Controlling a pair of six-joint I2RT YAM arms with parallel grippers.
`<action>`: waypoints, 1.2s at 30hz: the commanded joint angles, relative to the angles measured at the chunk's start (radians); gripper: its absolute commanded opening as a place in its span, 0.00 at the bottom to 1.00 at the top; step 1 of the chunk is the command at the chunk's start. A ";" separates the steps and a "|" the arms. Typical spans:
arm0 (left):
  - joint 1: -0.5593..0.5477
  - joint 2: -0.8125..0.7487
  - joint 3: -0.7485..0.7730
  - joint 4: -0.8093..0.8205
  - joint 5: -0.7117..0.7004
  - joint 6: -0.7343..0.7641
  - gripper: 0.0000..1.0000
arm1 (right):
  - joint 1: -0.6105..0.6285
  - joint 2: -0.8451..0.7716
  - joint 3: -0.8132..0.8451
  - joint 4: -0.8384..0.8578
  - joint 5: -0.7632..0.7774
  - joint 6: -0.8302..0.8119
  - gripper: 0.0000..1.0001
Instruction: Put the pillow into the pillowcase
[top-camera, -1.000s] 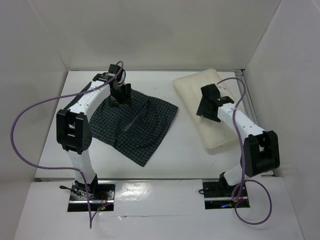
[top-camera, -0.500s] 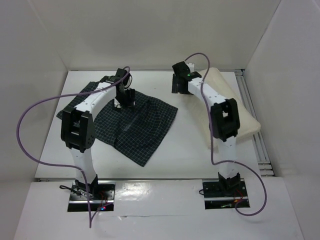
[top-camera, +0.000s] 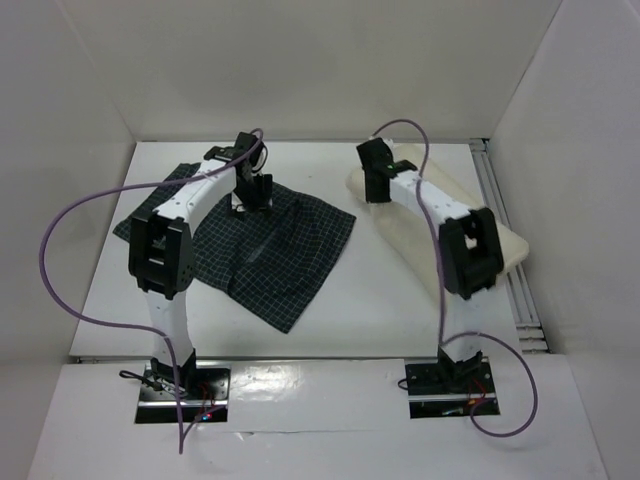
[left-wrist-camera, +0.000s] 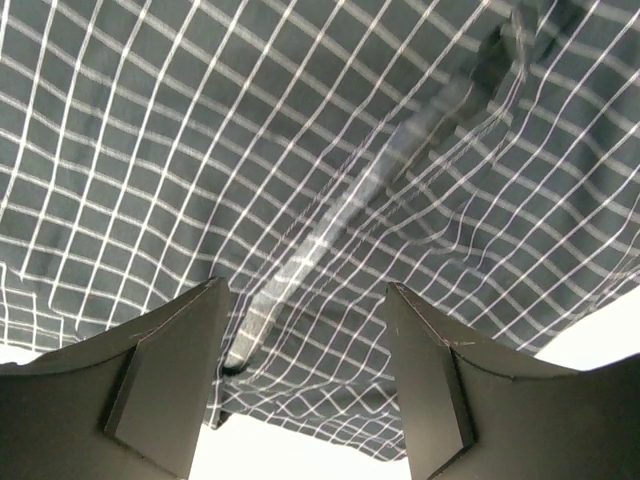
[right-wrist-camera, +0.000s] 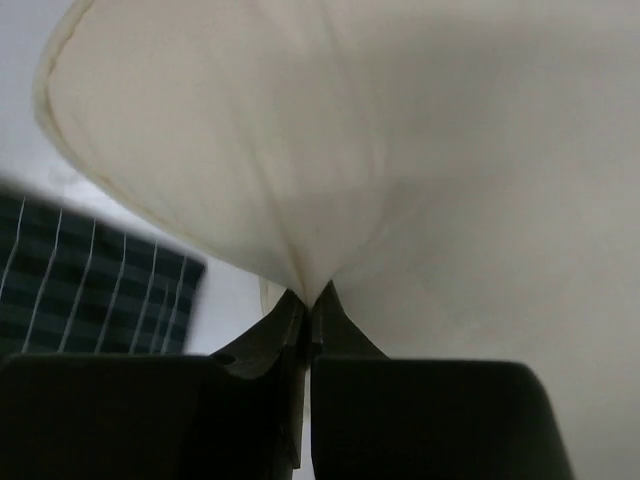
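Observation:
The pillowcase's opening (left-wrist-camera: 330, 225) is lying flat as a thin slit, so the robot's left hand should pinch its edge (left-wrist-camera: 298, 238) and raise it before the right hand brings in the pillow's corner.
The cream pillow (top-camera: 505, 245) lies at the right of the table, running from the back middle toward the right rail. My right gripper (top-camera: 372, 192) is shut on the pillow's back left corner, and the fabric (right-wrist-camera: 300, 180) bunches to a point between the closed jaws (right-wrist-camera: 308, 300). The dark checked pillowcase (top-camera: 270, 250) lies spread flat on the left half. My left gripper (top-camera: 250, 200) hovers open just above the pillowcase's back edge (left-wrist-camera: 330, 410), its two fingers (left-wrist-camera: 170, 380) wide apart with a fabric fold between them, nothing gripped.
White walls enclose the table on three sides. A metal rail (top-camera: 505, 240) runs along the right edge beside the pillow. Purple cables (top-camera: 60, 260) loop off both arms. Bare white table (top-camera: 370, 290) lies between pillowcase and pillow.
My right arm swung from the pillow's middle to its back left corner and its jaws closed on the fabric there. The pillow shifted slightly. My left gripper stayed open over the pillowcase.

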 joint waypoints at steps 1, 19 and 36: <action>0.005 0.065 0.100 -0.039 -0.012 0.013 0.76 | 0.019 -0.331 -0.197 0.137 -0.133 -0.029 0.00; -0.044 -0.022 -0.251 0.146 -0.184 -0.040 0.76 | 0.361 -0.792 -0.722 0.119 -0.343 0.124 0.00; -0.053 0.048 -0.193 0.159 -0.233 -0.030 0.45 | 0.361 -0.858 -0.742 0.057 -0.282 0.143 0.00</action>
